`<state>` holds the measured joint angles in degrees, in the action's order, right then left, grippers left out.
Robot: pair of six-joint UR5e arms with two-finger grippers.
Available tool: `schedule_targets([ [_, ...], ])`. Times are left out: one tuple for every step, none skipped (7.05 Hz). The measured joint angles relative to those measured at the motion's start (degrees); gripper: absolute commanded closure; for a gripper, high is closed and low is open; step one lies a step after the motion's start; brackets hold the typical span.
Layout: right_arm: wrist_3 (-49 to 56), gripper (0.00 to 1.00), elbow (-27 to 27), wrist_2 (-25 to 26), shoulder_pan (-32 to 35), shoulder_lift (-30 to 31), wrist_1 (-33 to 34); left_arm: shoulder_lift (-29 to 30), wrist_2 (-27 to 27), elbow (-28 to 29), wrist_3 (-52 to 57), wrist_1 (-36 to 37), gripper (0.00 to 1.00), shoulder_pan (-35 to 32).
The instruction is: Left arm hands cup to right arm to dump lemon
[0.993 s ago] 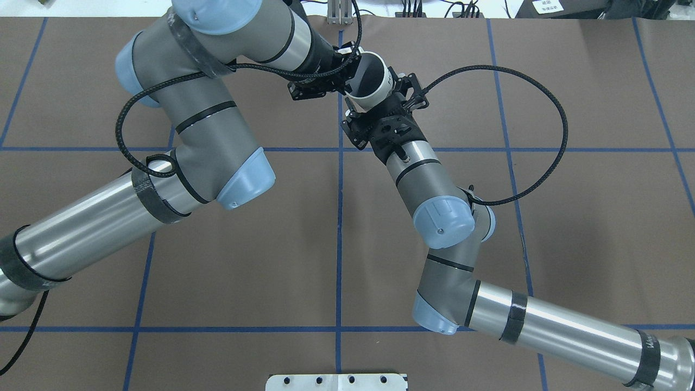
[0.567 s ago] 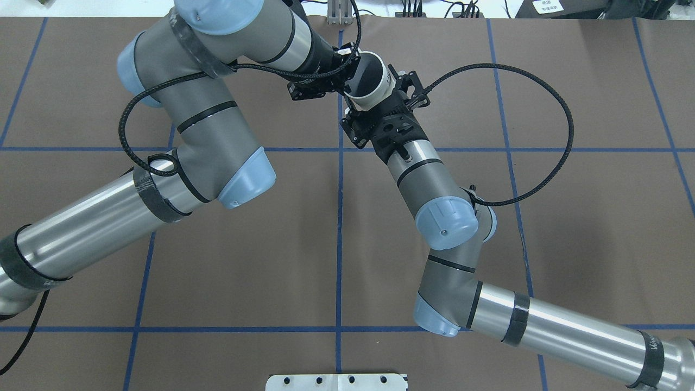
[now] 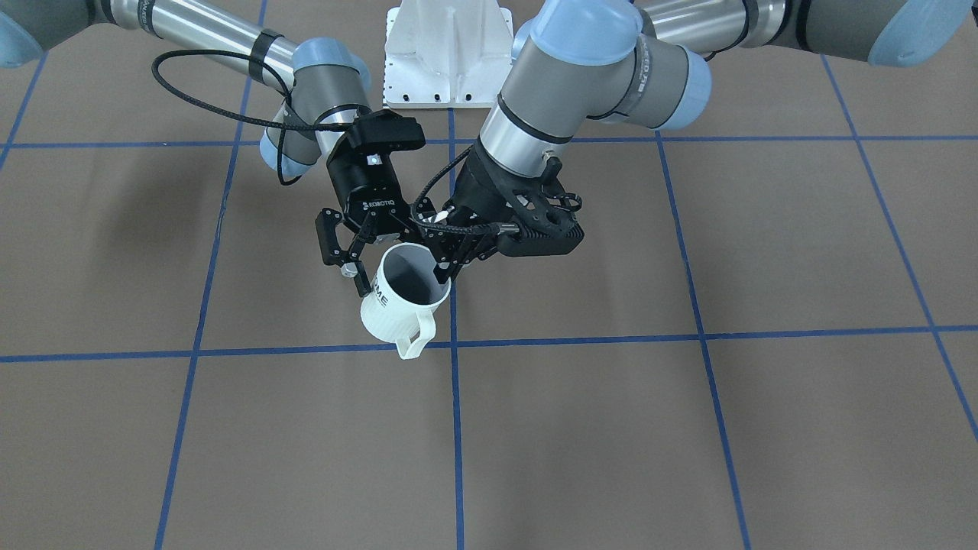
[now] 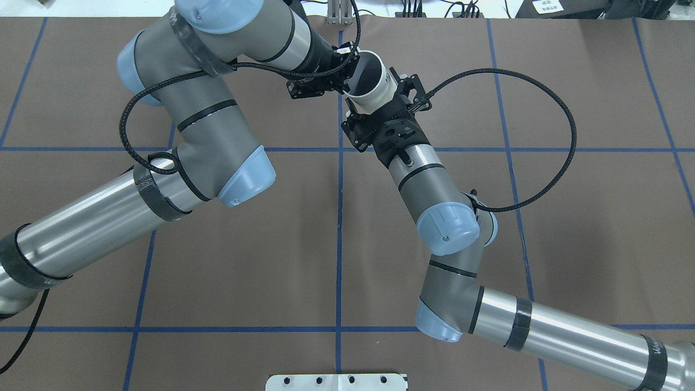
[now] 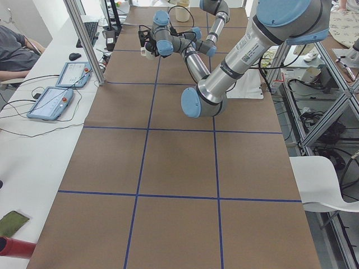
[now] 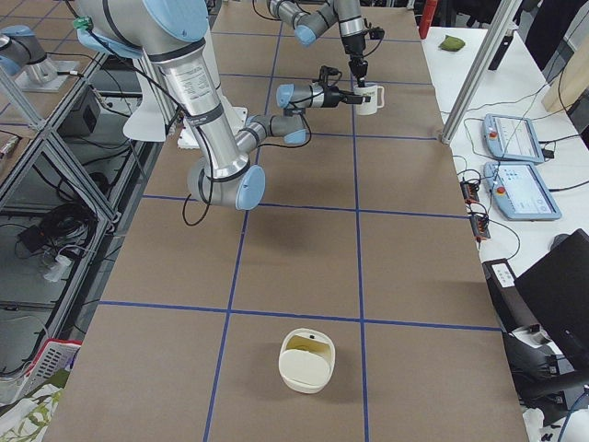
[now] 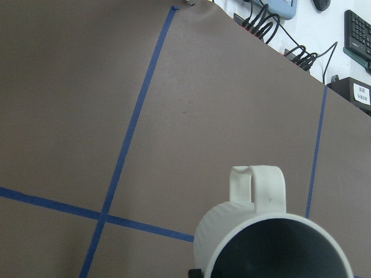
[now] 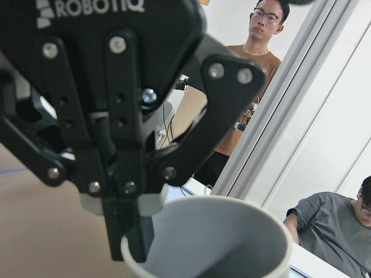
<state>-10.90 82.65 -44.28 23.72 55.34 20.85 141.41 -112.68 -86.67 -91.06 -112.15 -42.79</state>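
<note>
The empty cup's rim point(image 3: 446, 287) is in my left gripper, so next my right gripper pulls its open fingers off the cup's body point(image 3: 377, 316) and moves back out of the way.
The cup point(image 3: 393, 309), a smooth white mug with "HOME" lettering, hangs tilted above the table; it also shows in the overhead view point(image 4: 376, 96). My left gripper point(image 3: 447, 266) is shut on its rim, one finger inside, also seen overhead point(image 4: 347, 81) and in the right wrist view point(image 8: 130, 231). My right gripper point(image 3: 390, 263) is open and straddles the cup's body from behind, one finger point(image 3: 357, 281) beside the wall; overhead it sits just under the cup point(image 4: 388, 93). The cup's handle point(image 7: 257, 184) points away from the robot. No lemon shows inside the grey interior point(image 8: 220, 237).
A cream container point(image 6: 306, 361) stands on the brown table far down towards the right end. The right arm's black cable point(image 4: 564, 136) loops wide to the right. Operators, tablets and a metal post point(image 6: 479, 64) line the table's far side.
My right gripper has edged slightly back towards the robot, and its elbow has shifted a little. The cup stays pinched in my left gripper, nearly unmoved.
</note>
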Motion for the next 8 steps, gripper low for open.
schedule_targets([
  [0.0,0.0,1.3,0.7,-0.8,1.2,-0.1,0.0,0.0,0.0,0.0,0.0,1.0,-0.1],
  [0.1,0.0,3.0,1.1,-1.5,2.5,-0.1,0.0,0.0,0.1,0.1,0.0,1.0,-0.2],
  [0.1,0.0,4.2,1.9,-2.4,3.6,-0.1,0.0,0.0,0.1,0.1,0.0,1.0,-0.2],
  [0.1,0.0,4.7,3.1,-3.4,4.1,-0.1,0.0,0.0,0.2,0.1,0.0,1.0,-0.3],
  [0.4,0.0,5.0,4.4,-4.4,4.3,-0.1,0.0,0.0,0.2,0.1,0.0,1.0,-0.3],
  [1.1,0.0,5.2,5.1,-5.1,4.3,-0.1,0.0,0.0,0.2,0.1,0.0,1.0,-0.3],
  [1.4,0.0,5.8,5.2,-5.4,4.3,-0.2,0.0,0.0,0.2,0.2,0.0,1.0,-0.3],
  [1.2,0.0,6.6,4.9,-5.1,4.1,-0.1,0.0,0.0,0.2,0.7,0.1,1.0,-0.3],
])
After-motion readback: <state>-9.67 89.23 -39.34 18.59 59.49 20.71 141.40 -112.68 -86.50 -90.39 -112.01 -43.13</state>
